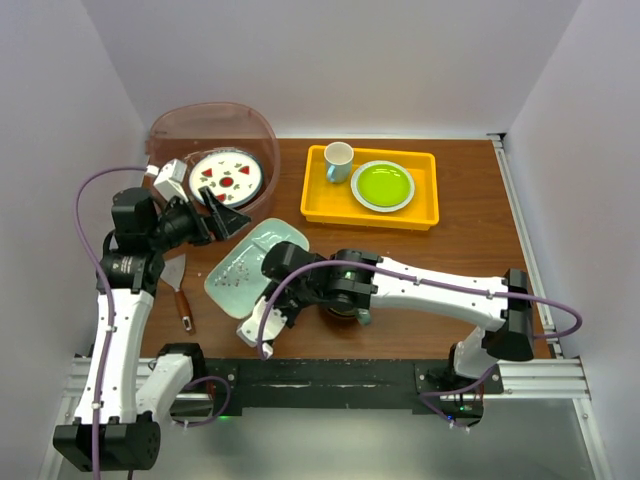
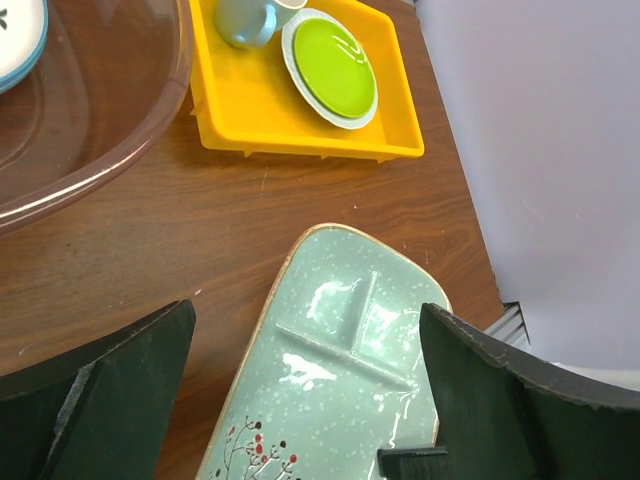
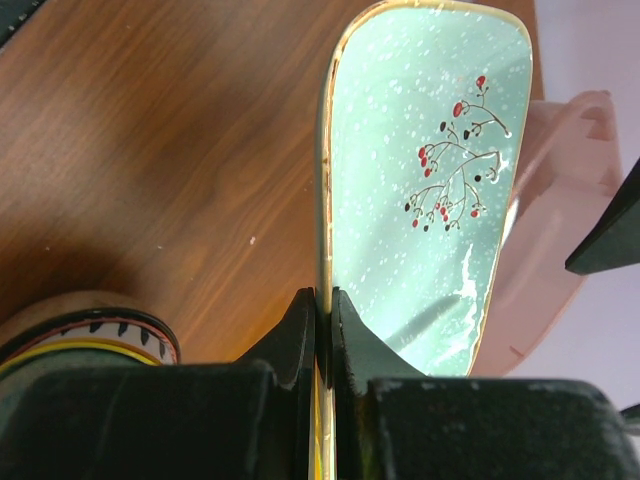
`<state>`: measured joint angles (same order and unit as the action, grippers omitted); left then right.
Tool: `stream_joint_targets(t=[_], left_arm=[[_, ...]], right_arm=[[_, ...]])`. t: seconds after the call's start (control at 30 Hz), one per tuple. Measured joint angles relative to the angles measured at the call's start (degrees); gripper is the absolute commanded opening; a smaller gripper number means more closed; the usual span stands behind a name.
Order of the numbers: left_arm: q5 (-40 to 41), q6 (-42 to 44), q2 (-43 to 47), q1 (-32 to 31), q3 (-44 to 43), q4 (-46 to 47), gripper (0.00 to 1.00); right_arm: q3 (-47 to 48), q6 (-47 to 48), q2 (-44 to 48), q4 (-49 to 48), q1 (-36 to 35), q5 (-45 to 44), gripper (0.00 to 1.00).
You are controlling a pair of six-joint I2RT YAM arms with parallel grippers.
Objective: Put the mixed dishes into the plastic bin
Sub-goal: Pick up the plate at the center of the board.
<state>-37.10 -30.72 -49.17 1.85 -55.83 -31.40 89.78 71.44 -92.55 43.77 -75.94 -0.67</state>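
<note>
I should grab the tray's opposite edge [image 1: 230, 257] with my left gripper and carry the tray in, because my right gripper holds the divided tray by the edge [image 1: 268, 288] away from the bin.
The pale green divided tray [image 1: 240, 268] with a red berry sprig is held off the table between the two arms. My right gripper [image 3: 322, 310] is shut on its gold-rimmed long edge, seen in the top view at the tray's right side [image 1: 284, 262]. My left gripper [image 1: 226, 216] hangs wide open just above the tray's far end [image 2: 340, 370], its fingers [image 2: 110, 390] touching nothing. The plastic bin [image 1: 262, 135] stands at the back left with a white plate with red marks [image 1: 226, 177] inside. A patterned bowl [image 3: 90, 325] sits on the table under my right arm [image 1: 342, 312].
A yellow tray [image 1: 318, 205] at the back centre holds a small white cup [image 1: 338, 160] and a lime-green plate [image 1: 382, 186]. A metal scraper with a wooden handle [image 1: 180, 292] lies near the left arm. The bin's wall [image 2: 100, 150] is close to the left gripper.
</note>
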Motion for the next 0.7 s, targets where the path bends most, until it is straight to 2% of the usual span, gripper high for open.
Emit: stream_joint_targets(t=[0.27, 0.7], left_arm=[[-0.20, 2.95, -0.76, 0.00, -4.07, -1.97, 1.00], [-6.95, 4.85, -1.95, -0.07, -2.56, -2.23, 0.96]], right_arm=[[0.04, 1.84, 3.61, 0.33, 0.61, -0.35, 0.00], [0.02, 3.13, 4.22, 1.14, 3.28, -0.22, 0.00]])
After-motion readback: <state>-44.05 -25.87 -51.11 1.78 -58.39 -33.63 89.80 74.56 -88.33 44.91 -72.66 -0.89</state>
